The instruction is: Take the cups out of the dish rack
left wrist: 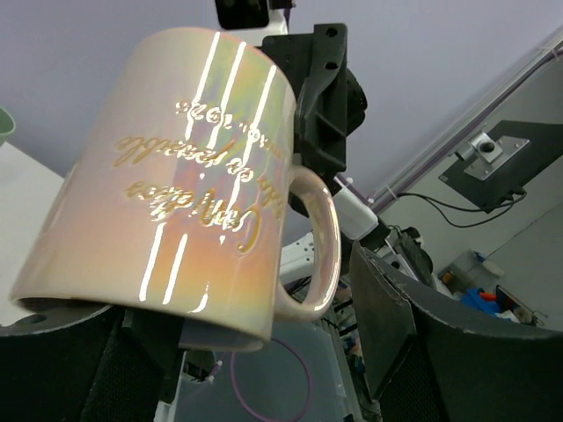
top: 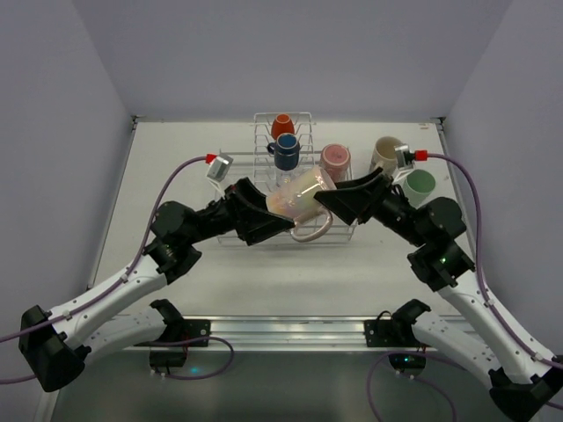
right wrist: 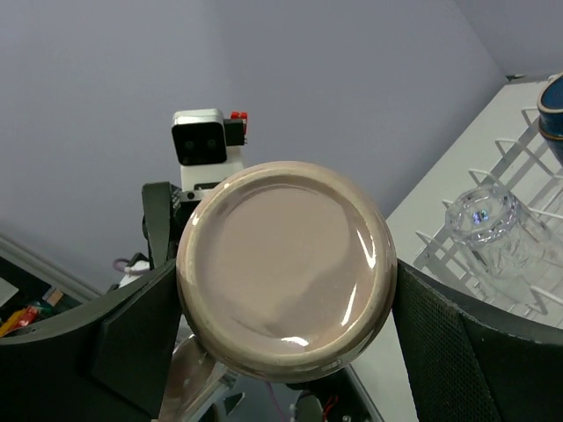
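My right gripper is covering the mug's base (right wrist: 286, 264), so next my left gripper closes on the mug's rim end (top: 274, 205) and carries the mug beside the rack while my right gripper backs away.
A pearly pink-cream mug (top: 297, 198) with gold script hangs on its side above the front of the wire dish rack (top: 264, 132), between both grippers. My right gripper (top: 339, 200) is shut on its base end; in the right wrist view the mug's round base (right wrist: 286, 268) sits between both fingers (right wrist: 132, 338). My left gripper (top: 264, 215) is at the rim end, jaws wide. In the left wrist view the mug (left wrist: 167, 185) sits over one finger (left wrist: 53, 369), and the other finger (left wrist: 396, 325) stands clear of the handle. An orange-red mug (top: 282, 126), a dark-blue mug (top: 286, 151) and a clear glass (right wrist: 484, 229) stand in the rack.
A pink mug (top: 335, 160) stands upside down right of the rack's tine section. A cream mug (top: 384, 154) and a mint-green tumbler (top: 420, 186) stand on the table at the right. Walls close in on three sides.
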Motion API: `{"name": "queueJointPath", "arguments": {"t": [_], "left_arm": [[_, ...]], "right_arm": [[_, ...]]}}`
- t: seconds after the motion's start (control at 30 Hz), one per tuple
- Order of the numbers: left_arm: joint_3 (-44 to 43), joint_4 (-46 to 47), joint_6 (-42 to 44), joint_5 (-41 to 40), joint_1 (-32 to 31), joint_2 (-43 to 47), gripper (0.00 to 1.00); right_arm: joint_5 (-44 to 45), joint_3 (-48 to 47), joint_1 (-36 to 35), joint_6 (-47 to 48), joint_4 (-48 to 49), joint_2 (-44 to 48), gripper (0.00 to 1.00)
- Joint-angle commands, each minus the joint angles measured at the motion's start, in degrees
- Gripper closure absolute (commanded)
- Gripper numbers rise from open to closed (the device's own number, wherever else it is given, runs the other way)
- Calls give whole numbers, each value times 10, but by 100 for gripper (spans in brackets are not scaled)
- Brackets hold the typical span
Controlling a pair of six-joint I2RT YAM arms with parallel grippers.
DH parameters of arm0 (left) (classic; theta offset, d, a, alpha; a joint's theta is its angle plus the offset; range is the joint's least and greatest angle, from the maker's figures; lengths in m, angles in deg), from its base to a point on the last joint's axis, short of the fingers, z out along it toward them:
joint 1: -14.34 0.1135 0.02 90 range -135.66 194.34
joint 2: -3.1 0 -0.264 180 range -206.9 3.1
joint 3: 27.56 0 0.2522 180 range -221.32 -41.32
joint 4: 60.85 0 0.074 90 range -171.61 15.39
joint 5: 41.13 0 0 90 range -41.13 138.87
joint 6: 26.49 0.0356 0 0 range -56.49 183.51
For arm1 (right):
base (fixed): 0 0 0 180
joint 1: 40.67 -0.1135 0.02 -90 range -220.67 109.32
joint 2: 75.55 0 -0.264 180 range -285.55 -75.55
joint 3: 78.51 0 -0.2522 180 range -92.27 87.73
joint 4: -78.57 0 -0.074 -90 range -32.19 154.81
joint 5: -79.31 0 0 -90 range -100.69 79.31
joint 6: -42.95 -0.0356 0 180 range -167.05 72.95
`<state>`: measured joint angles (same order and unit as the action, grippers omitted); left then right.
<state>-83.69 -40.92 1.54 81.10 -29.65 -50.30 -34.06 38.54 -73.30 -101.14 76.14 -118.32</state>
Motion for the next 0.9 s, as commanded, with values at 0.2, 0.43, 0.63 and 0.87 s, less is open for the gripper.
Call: {"name": "queueJointPath", "arguments": {"t": [0.2,0.43,0.63,0.87], "left_arm": [[-18,47,49,-89,-10,15,54],[-44,-25,121,-82,-17,21,100],[-160,-264,270,-80,-29,34,100],[-272,-605,397,-160,-29,57,100]], "right_arm": [[40,54,-51,-12,113,8,45],[53,77,-56,16,71,43,18],[95,34,-56,94,-67,92,1],[206,-54,-54,197,-304,141,1]]}}
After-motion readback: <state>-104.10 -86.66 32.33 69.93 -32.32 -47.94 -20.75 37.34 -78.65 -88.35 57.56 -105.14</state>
